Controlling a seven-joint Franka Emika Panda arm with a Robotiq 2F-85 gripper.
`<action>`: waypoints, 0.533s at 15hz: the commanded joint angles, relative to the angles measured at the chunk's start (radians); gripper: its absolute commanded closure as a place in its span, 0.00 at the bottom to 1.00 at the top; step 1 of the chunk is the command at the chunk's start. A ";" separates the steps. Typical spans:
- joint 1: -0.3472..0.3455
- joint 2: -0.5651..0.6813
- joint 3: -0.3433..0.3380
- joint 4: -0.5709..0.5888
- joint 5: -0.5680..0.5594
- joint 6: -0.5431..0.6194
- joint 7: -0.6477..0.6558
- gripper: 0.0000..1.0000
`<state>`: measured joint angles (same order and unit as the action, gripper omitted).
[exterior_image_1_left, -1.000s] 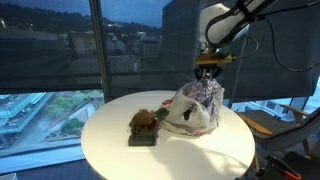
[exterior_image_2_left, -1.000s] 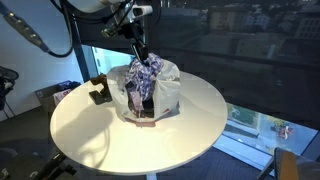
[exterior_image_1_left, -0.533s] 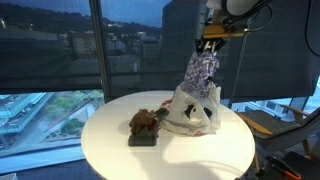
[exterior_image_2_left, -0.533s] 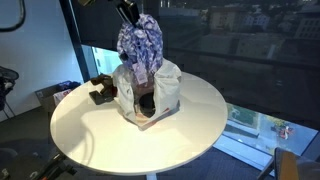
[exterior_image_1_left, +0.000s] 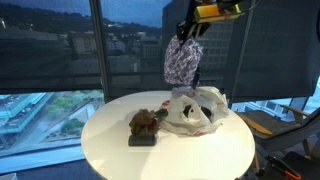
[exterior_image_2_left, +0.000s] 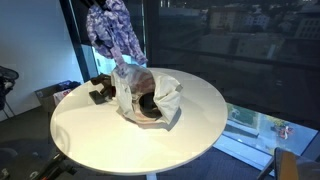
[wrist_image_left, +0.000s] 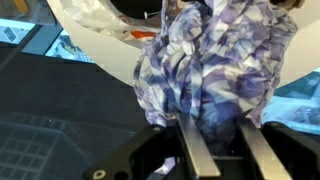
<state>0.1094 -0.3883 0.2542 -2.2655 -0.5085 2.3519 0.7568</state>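
I should next lower the cloth onto the table beside the bag until it rests there. The patterned cloth (exterior_image_1_left: 183, 62) hangs freely above the plastic bag, and it's still well above the table (exterior_image_1_left: 170, 150).
My gripper (exterior_image_1_left: 192, 24) is shut on a purple-and-white patterned cloth (exterior_image_1_left: 182, 60), which hangs in the air well above the table. In the wrist view the cloth (wrist_image_left: 215, 60) bunches between the two fingers of the gripper (wrist_image_left: 218, 125) and fills the middle of the picture. Below it a crumpled white plastic bag (exterior_image_1_left: 195, 110) lies open on the round white table (exterior_image_1_left: 170, 152). From the opposite side, the cloth (exterior_image_2_left: 112, 30) hangs above and to the left of the bag (exterior_image_2_left: 150, 95), whose mouth shows a dark inside.
A brown stuffed toy (exterior_image_1_left: 143, 123) sits on a dark base left of the bag. A small black object (exterior_image_2_left: 100, 93) lies near the table's far edge. Large windows surround the table.
The gripper has risen with the cloth, pulling it fully out of the bag, and has carried it sideways away from above the bag. The bag has slumped lower.
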 joint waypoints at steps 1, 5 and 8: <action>0.033 0.086 0.051 0.044 0.054 0.049 -0.131 0.94; 0.057 0.231 0.058 0.050 0.106 0.118 -0.307 0.94; 0.076 0.374 0.049 0.053 0.154 0.160 -0.435 0.94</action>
<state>0.1644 -0.1507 0.3199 -2.2583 -0.4051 2.4617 0.4509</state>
